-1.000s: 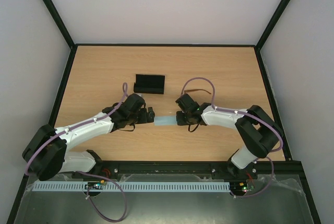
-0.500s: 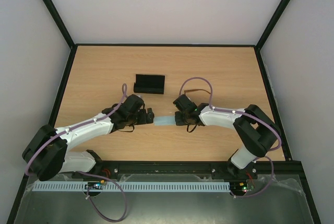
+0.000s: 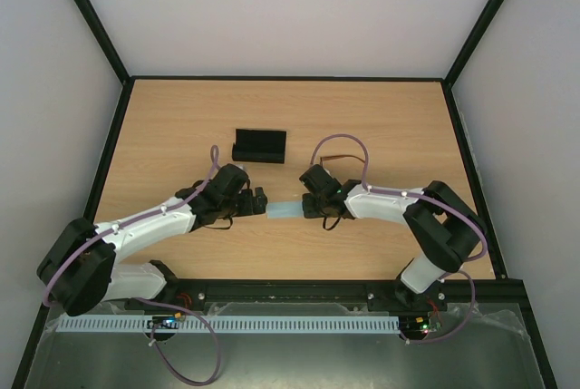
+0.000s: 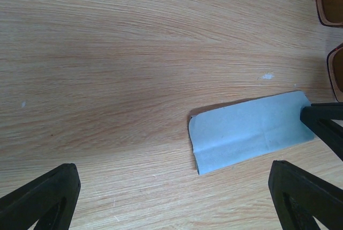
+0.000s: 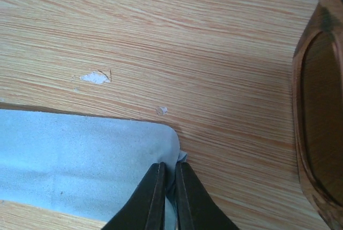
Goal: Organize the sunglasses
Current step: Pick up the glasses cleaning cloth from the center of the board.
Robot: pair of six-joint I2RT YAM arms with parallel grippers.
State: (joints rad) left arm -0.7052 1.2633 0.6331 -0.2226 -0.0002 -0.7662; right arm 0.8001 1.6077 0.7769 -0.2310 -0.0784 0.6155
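Only one end of the light blue cloth (image 4: 298,113) is in my right gripper, so my left gripper should grip the cloth's loose end (image 4: 198,143) before taking it to the black case.
The sunglasses show as brown lenses at the right edge of the left wrist view (image 4: 333,5) and of the right wrist view (image 5: 320,128). From above they are mostly hidden beside my right arm (image 3: 333,160). A folded light blue cloth (image 3: 285,210) lies flat between the grippers. My right gripper (image 5: 167,167) is shut on the cloth's (image 5: 80,155) right corner at table level. My left gripper (image 4: 177,203) is open wide and empty, just short of the cloth's (image 4: 249,131) left end.
A black oblong case (image 3: 259,145) stands behind the grippers at the left of middle. Black rails (image 3: 290,78) border the wooden table (image 3: 181,117). The right gripper's fingertip (image 4: 322,121) shows in the left wrist view at the cloth's right end.
My right gripper has shifted slightly left with the cloth corner in it. My left arm has drawn back slightly to the left.
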